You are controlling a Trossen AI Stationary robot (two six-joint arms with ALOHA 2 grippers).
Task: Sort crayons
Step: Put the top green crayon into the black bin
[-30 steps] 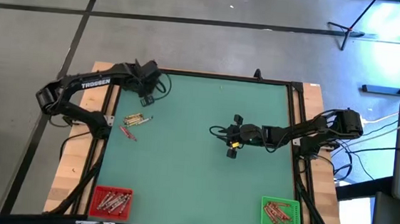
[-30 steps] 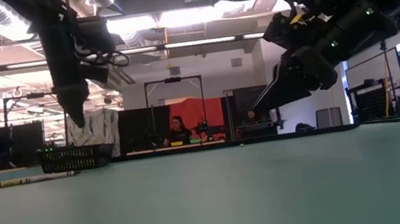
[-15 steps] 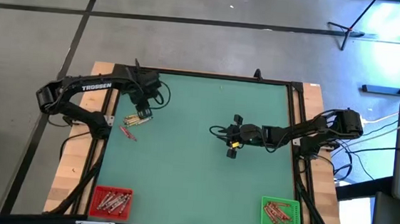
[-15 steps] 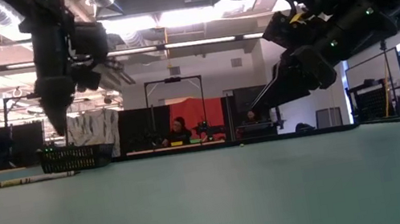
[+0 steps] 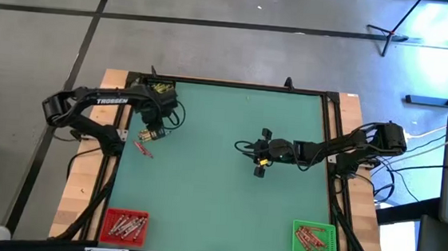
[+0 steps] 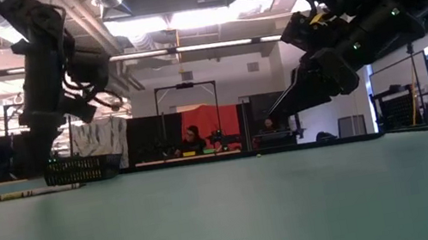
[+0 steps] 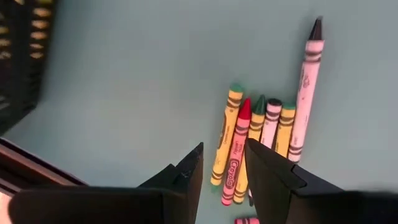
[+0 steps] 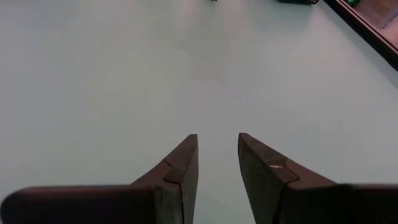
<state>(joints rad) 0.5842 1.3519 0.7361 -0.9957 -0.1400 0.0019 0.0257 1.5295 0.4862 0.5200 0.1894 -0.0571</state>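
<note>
The outermost yellow crayon (image 7: 226,134) sits beside free mat (image 7: 198,127) and in line with my left gripper's gap, so I should go down next until my fingers close around it.
Several crayons (image 7: 252,140) lie side by side on the green mat near the table's far left: yellow ones, a red one (image 7: 236,155) and pale ones with dark tips. They also show in the high view (image 5: 149,134) and the low view (image 6: 30,193). My left gripper (image 7: 224,158) is open and points down just above them, with the red crayon in line with the gap; it also shows in the high view (image 5: 154,125). Another reddish crayon (image 5: 144,149) lies apart, nearer. My right gripper (image 8: 217,155) is open and empty, held above the bare mat right of the middle (image 5: 259,152).
A black mesh bin (image 7: 18,56) stands at the far left corner, close beside my left gripper; it also shows in the low view (image 6: 78,169). A red bin (image 5: 124,226) and a green bin (image 5: 312,237), both holding crayons, stand at the near edge. People are in the room behind.
My left gripper has moved from the far left corner toward the near edge and down, and now stands over the group of crayons. The crayons have not moved.
</note>
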